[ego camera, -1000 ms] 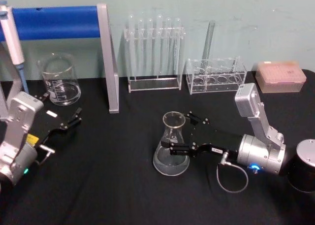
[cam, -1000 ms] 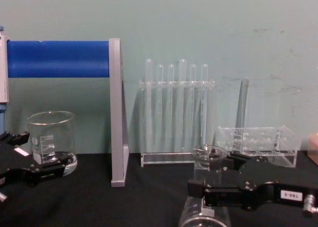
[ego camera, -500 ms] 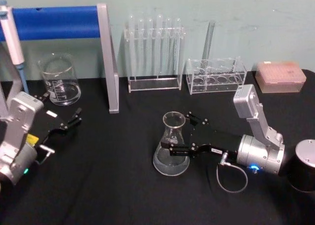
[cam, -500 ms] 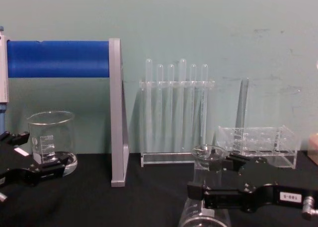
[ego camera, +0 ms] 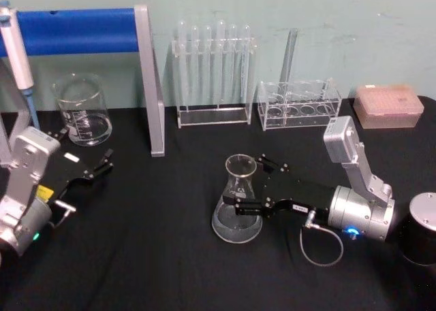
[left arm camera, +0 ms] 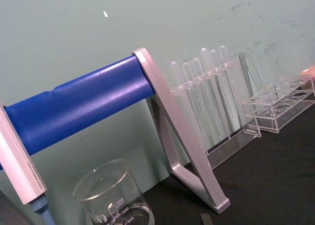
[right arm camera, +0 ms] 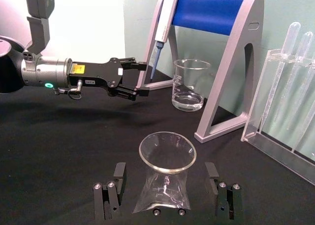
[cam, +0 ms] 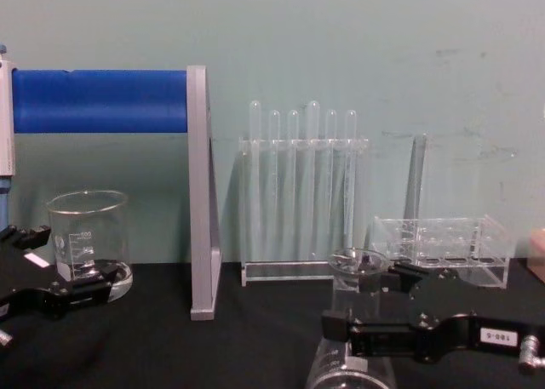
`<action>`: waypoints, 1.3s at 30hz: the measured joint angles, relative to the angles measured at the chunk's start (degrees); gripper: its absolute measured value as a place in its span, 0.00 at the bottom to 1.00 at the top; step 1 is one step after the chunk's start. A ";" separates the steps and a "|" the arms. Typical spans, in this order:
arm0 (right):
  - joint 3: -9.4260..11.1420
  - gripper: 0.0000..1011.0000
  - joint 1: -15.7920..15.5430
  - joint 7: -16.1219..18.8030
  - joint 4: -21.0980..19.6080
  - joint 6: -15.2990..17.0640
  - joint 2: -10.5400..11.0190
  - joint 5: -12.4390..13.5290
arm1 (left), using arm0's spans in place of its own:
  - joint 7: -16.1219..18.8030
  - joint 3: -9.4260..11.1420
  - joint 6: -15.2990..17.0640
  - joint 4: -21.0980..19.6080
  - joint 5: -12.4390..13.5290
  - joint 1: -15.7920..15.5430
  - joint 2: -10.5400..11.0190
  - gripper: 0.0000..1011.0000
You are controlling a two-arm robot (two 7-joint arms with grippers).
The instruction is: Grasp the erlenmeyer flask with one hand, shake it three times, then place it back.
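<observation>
My gripper should expect clear liquid pooled in the bottom of the erlenmeyer flask when it lifts the flask, because a pale curved line shows low inside it.
The clear erlenmeyer flask stands upright on the black table, right of centre. My right gripper reaches in from the right at neck height, open, with one finger on each side of the neck. In the right wrist view the flask sits between the two fingers with a gap on both sides. From the chest view the flask shows low, with the right gripper across it. My left gripper rests open at the table's left, far from the flask, and the left gripper holds nothing.
A glass beaker stands at the back left beside a blue-barred grey stand holding a pipette. Along the back are a test tube rack, a second clear rack and a pink tip box. The black cylinder at the right edge is part of my right arm.
</observation>
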 joint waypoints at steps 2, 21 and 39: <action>0.01 0.99 -0.02 0.00 -0.02 0.01 0.00 0.01 | 0.00 0.00 0.00 0.00 0.00 0.00 0.00 0.99; 0.02 0.79 -0.03 0.00 -0.05 0.06 0.00 0.08 | 0.00 0.00 0.00 0.00 0.00 0.00 0.00 0.99; 0.02 0.45 -0.03 0.00 -0.05 0.06 0.00 0.09 | 0.00 0.00 0.00 0.00 0.00 0.00 0.00 0.99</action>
